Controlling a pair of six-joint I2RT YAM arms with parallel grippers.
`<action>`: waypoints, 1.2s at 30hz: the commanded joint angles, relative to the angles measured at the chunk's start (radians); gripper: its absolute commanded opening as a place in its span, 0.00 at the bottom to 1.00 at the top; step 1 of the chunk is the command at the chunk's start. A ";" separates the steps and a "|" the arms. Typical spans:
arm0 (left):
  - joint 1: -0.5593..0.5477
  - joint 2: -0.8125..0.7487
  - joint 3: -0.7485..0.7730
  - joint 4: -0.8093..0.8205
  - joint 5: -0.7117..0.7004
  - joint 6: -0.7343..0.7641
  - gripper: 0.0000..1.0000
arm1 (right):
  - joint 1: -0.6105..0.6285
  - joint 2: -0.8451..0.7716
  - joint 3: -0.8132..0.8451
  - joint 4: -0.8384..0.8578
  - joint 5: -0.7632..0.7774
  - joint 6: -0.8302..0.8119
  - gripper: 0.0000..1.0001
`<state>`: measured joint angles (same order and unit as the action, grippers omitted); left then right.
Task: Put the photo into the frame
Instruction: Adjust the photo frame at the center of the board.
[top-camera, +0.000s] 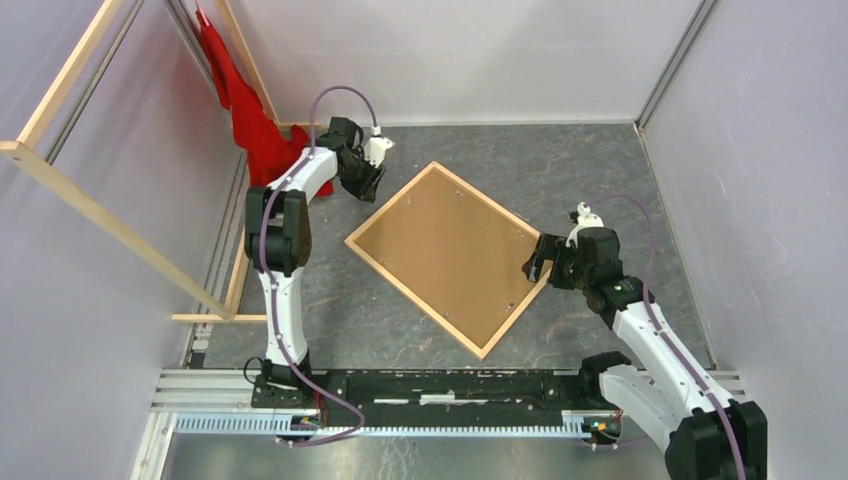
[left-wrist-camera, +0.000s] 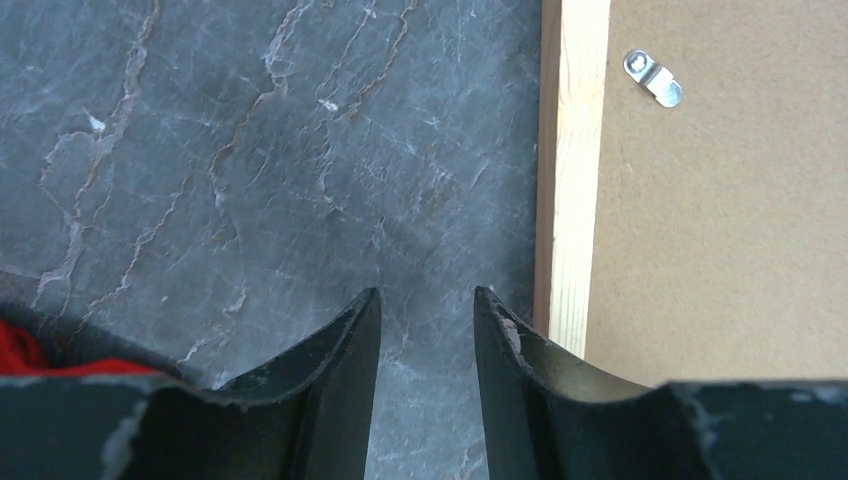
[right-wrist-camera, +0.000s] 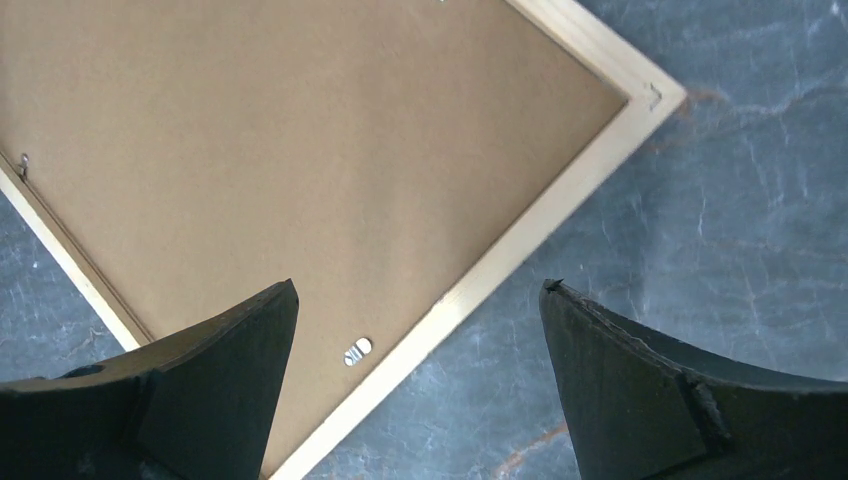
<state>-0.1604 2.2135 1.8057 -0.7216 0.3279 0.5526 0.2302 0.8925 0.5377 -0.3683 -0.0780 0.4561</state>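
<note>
The frame (top-camera: 447, 262) lies crooked, so next I turn it square and then steady its edge with my left gripper first while my right gripper turns the clip (top-camera: 407, 199).
The frame (top-camera: 413, 297), thin light wood, lies face down and turned like a diamond on the dark stone table. A brown hardboard backing panel (top-camera: 445, 250) fills it, with small metal clips on it. The photo is hidden or out of view. My left gripper (top-camera: 365, 185) is open with a narrow gap, empty, above the bare table just beside the frame's upper left edge (left-wrist-camera: 575, 180). My right gripper (top-camera: 535, 262) is wide open and empty, above the frame's right edge (right-wrist-camera: 540, 230), one finger over the panel (right-wrist-camera: 300, 150) and one over the table.
A red cloth (top-camera: 250, 110) hangs at the back left behind my left arm. Long wooden rails (top-camera: 110, 215) stand along the left wall. Grey walls close in the table on three sides. A metal clip (left-wrist-camera: 653, 78) sits on the panel near my left gripper, and another clip (right-wrist-camera: 357, 351) sits near my right gripper.
</note>
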 joint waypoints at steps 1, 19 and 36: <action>-0.005 -0.041 -0.088 0.096 -0.035 -0.042 0.46 | -0.019 -0.062 -0.063 -0.021 -0.061 0.031 0.98; -0.075 -0.320 -0.523 0.026 0.077 0.179 0.42 | -0.186 0.267 -0.090 0.361 -0.299 0.087 0.98; -0.229 -0.518 -0.721 -0.231 0.184 0.360 0.51 | -0.207 0.539 0.195 0.312 -0.187 0.033 0.98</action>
<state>-0.3908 1.7588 1.0912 -0.9005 0.3508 0.8444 0.0044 1.4239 0.6308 -0.0250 -0.2298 0.4992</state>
